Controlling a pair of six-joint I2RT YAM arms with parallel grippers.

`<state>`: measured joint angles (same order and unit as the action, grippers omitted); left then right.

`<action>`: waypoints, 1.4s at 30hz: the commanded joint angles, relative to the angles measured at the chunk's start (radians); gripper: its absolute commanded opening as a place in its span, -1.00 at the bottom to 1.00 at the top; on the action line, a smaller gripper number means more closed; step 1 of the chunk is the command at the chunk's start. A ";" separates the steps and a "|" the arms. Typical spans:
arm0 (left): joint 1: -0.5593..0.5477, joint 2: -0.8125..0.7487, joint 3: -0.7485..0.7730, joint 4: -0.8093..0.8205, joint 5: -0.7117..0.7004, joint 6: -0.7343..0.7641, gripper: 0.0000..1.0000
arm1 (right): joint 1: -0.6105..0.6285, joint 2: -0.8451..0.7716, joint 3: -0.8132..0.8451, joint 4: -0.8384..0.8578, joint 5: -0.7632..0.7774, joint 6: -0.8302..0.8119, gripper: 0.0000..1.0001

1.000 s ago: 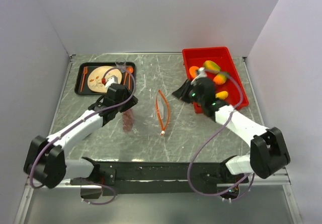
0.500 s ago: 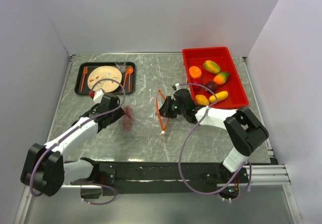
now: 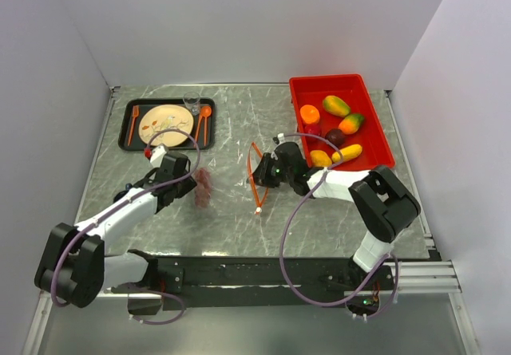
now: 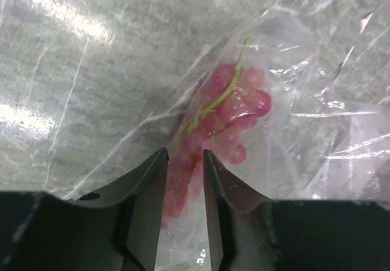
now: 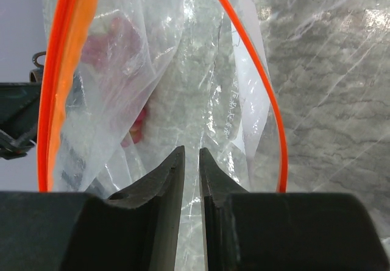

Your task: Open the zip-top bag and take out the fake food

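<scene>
The grapes (image 3: 203, 188) are a long way from the bag's opening. So my right gripper should move back out and hold the orange zipper (image 3: 256, 199) while my left gripper brings the grapes closer.
The clear zip-top bag (image 3: 231, 181) lies flat mid-table, its orange zipper (image 3: 255, 175) gaping toward the right. Pink grapes (image 3: 204, 187) sit in its closed left end. My left gripper (image 3: 190, 187) is at that end. In the left wrist view its jaws (image 4: 186, 155) stand narrowly apart above the bagged grapes (image 4: 234, 109), holding nothing. My right gripper (image 3: 264, 175) is in the bag's mouth. In the right wrist view its jaws (image 5: 191, 152) are almost closed with nothing between them, inside the zipper loop (image 5: 266, 94). The other fake fruits (image 3: 335, 104) lie in the red bin.
The red bin (image 3: 327, 78) stands at the back right with several fruits in it. A black tray (image 3: 128, 132) with a beige plate (image 3: 165, 124) and orange cutlery is at the back left. Walls close the table's sides.
My right gripper left the red bin and came down to the bag's mouth. My left gripper drew back from the tray to the grape end of the bag. Both barely moved in the last half second.
</scene>
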<state>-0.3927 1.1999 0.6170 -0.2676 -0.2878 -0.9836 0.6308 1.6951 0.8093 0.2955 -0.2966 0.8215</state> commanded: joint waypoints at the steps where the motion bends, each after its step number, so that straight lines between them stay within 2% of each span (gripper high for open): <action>1: 0.003 0.001 0.000 0.054 0.022 0.016 -0.30 | 0.006 -0.047 -0.022 0.025 0.037 -0.001 -0.54; 3: 0.003 0.004 0.000 0.054 0.015 0.017 -0.32 | 0.004 -0.080 -0.038 -0.005 0.074 -0.011 -0.46; 4: 0.003 0.001 -0.006 0.060 0.016 0.017 -0.33 | 0.006 -0.118 -0.045 -0.016 0.091 -0.013 -0.31; 12: 0.003 0.016 -0.010 0.070 0.018 0.019 -0.48 | 0.009 -0.325 -0.137 -0.065 0.178 -0.013 0.35; 13: 0.003 0.015 -0.011 0.070 0.019 0.019 -0.48 | 0.012 -0.345 -0.148 -0.061 0.178 -0.021 0.52; 16: 0.003 0.016 -0.010 0.067 0.016 0.019 -0.48 | 0.047 -0.394 -0.170 -0.062 0.194 -0.071 0.80; 19: 0.003 0.023 -0.003 0.061 0.016 0.025 -0.47 | 0.095 -0.379 -0.142 -0.117 0.247 -0.120 0.95; 22: 0.003 0.023 -0.006 0.064 0.022 0.025 -0.42 | 0.122 -0.345 -0.122 -0.133 0.275 -0.140 1.00; 29: 0.003 0.029 -0.022 0.073 0.032 0.025 -0.40 | 0.164 -0.264 -0.085 -0.164 0.367 -0.124 0.99; 32: 0.003 0.033 -0.029 0.076 0.029 0.025 -0.45 | 0.165 -0.223 -0.081 -0.148 0.372 -0.105 0.82; 35: 0.002 0.041 -0.033 0.079 0.030 0.025 -0.50 | 0.165 -0.198 -0.079 -0.139 0.372 -0.090 0.31; 36: 0.002 0.044 -0.034 0.080 0.032 0.025 -0.52 | 0.165 -0.193 -0.081 -0.137 0.375 -0.085 0.00; 37: 0.002 0.046 -0.034 0.083 0.032 0.029 -0.54 | 0.165 -0.190 -0.084 -0.139 0.379 -0.079 -0.14; 39: 0.002 0.046 -0.031 0.085 0.033 0.031 -0.62 | 0.165 -0.187 -0.079 -0.148 0.393 -0.074 -0.36; 42: 0.002 0.026 -0.033 0.091 0.042 0.034 -0.84 | 0.165 -0.183 -0.075 -0.159 0.401 -0.074 -0.50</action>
<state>-0.3920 1.2442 0.5922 -0.2089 -0.2569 -0.9707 0.7921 1.5051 0.6956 0.1364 0.0517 0.7410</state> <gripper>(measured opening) 0.135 0.293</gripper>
